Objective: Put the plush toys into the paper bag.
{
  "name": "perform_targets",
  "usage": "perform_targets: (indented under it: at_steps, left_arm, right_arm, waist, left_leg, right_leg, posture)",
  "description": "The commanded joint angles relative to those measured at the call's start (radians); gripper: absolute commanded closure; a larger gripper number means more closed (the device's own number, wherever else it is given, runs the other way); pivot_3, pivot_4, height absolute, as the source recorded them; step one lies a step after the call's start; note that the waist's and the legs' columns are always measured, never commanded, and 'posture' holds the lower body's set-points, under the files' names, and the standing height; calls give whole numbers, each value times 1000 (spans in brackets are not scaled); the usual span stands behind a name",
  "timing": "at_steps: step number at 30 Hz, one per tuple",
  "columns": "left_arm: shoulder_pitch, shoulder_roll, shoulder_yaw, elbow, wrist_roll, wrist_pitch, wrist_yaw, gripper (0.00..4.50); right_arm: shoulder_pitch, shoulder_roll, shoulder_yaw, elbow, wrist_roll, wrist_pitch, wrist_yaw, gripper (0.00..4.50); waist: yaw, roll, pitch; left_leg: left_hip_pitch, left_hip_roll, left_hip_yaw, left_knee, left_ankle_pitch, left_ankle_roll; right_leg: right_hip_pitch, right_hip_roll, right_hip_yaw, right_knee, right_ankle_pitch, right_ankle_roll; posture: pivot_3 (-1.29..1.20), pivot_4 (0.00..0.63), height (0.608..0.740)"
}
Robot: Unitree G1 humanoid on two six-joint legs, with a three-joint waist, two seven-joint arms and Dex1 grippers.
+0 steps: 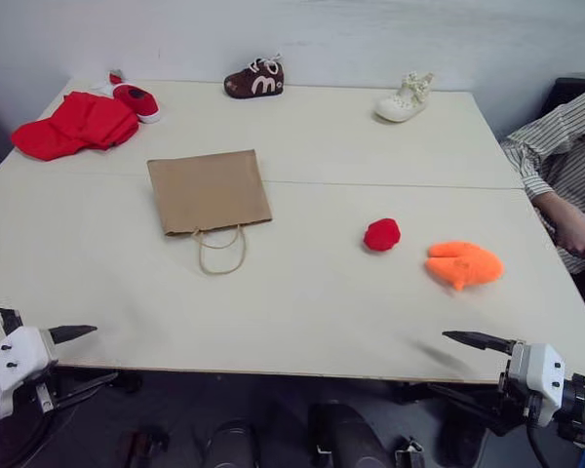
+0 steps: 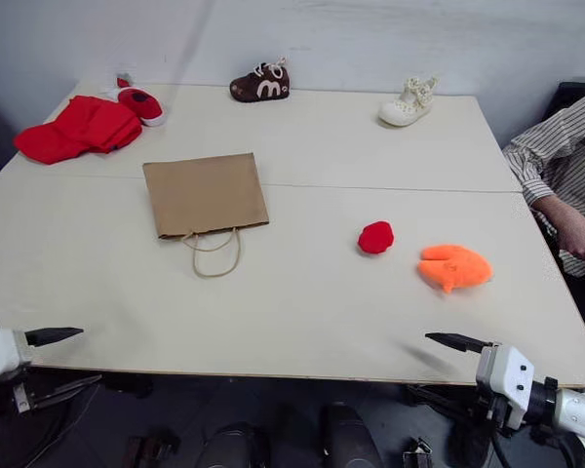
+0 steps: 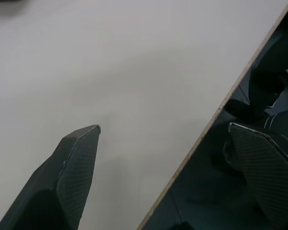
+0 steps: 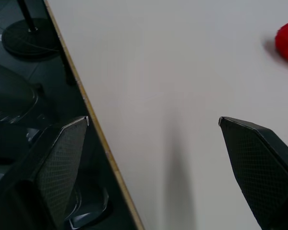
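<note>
The bag's opening (image 1: pixel 220 229) will spread open when I raise a handle, because loop handles (image 1: pixel 224 273) stick out from the near edge of the flat paper bag.
The brown paper bag (image 1: pixel 209 191) lies flat left of the table's middle, its loop handles (image 1: pixel 221 251) pointing toward the near edge. The round red plush toy (image 1: pixel 381 234) sits right of centre, also seen in the right wrist view (image 4: pixel 287 40). The flat orange plush toy (image 1: pixel 463 264) lies further right. My left gripper (image 1: pixel 102 353) hovers open at the near-left table edge, straddling it (image 3: pixel 164 126). At the near-right edge my right gripper (image 1: pixel 439 363) stands open and empty, one finger over the tabletop (image 4: pixel 153 119). Both are well short of the toys.
A red cloth (image 1: pixel 73 125) and a red-and-white shoe (image 1: pixel 135 98) lie at the far left. A brown shoe (image 1: pixel 254 79) and a white shoe (image 1: pixel 405 98) stand along the far edge. A person's striped sleeve (image 1: pixel 556 156) and hand (image 1: pixel 573 232) are at the right side.
</note>
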Motion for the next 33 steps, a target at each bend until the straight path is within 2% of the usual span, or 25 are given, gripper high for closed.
perform_targets:
  at_steps: [1,5,7,10,14,17,21,25,29,31,33]
  left_arm:
    - [-44,1,5,-26,-41,37,9,0]
    - [-220,31,-91,-79,-115,240,47,0]
    - [-396,16,-184,-83,-97,328,125,0]
    - [-643,-36,-355,-24,28,323,222,0]
    - [-843,-107,-524,141,185,211,264,0]
    - [-937,-145,-610,261,253,94,243,619]
    - [-1026,-162,-650,371,293,10,227,1846]
    - [-1068,-180,-651,318,165,97,73,3128]
    - [-1098,-176,-676,271,152,142,5,4422]
    - [-1128,-196,-668,225,98,231,-14,4467]
    - [-1170,-227,-653,141,1,368,-30,4500]
  right_arm:
    - [-14,14,-1,-43,14,7,-27,37]
    - [-126,97,37,-165,87,88,-174,37]
    - [-186,125,77,-221,94,154,-237,37]
    - [-269,166,140,-272,74,198,-312,37]
    - [-335,196,202,-285,41,223,-356,37]
    - [-365,205,222,-279,25,228,-375,0]
    - [-370,197,222,-281,12,231,-383,0]
    - [-326,185,193,-288,14,234,-381,0]
    - [-303,178,181,-295,21,231,-375,0]
    - [-299,175,187,-307,33,238,-367,0]
    - [-314,181,203,-326,55,259,-370,391]
  waist:
    - [1,0,0]
    - [3,-1,0]
    - [6,0,0]
    - [11,-1,-1]
    - [3,-1,-1]
    - [-5,-1,-1]
    - [2,-1,-1]
    - [3,-1,-1]
    - [4,-1,-1]
    - [4,-1,-1]
    - [6,-1,-1]
  left_leg:
    - [0,0,0,-2,0,-1]
    - [-1,0,0,-5,6,-9]
    - [-2,-1,-1,-5,8,-10]
    - [-2,-2,-1,-5,9,-10]
    - [-3,-2,1,-4,10,-10]
    - [-4,0,4,-5,10,-10]
    - [-4,0,5,-3,10,-10]
    - [-4,0,4,-1,10,-10]
    - [-5,0,4,1,10,-10]
    - [-5,0,3,3,10,-10]
    - [-5,0,2,5,10,-10]
  right_leg:
    - [0,0,0,0,0,-1]
    - [-4,1,0,1,-1,-2]
    - [-5,1,0,3,-1,-2]
    - [-5,1,0,5,-1,-2]
    - [-6,2,1,5,-1,-1]
    - [-8,4,2,4,-1,-1]
    - [-9,4,2,4,-1,-1]
    - [-9,4,2,5,-1,-1]
    - [-8,3,2,6,-1,-1]
    - [-8,4,2,8,-1,-1]
    - [-8,4,1,9,-1,-1]
  posture:
    - [0,150,740]
    - [0,150,740]
    - [0,150,740]
    - [0,150,740]
    - [0,150,740]
    - [0,150,740]
    - [0,150,740]
    - [0,150,740]
    - [0,150,740]
    - [0,150,740]
    - [0,150,740]
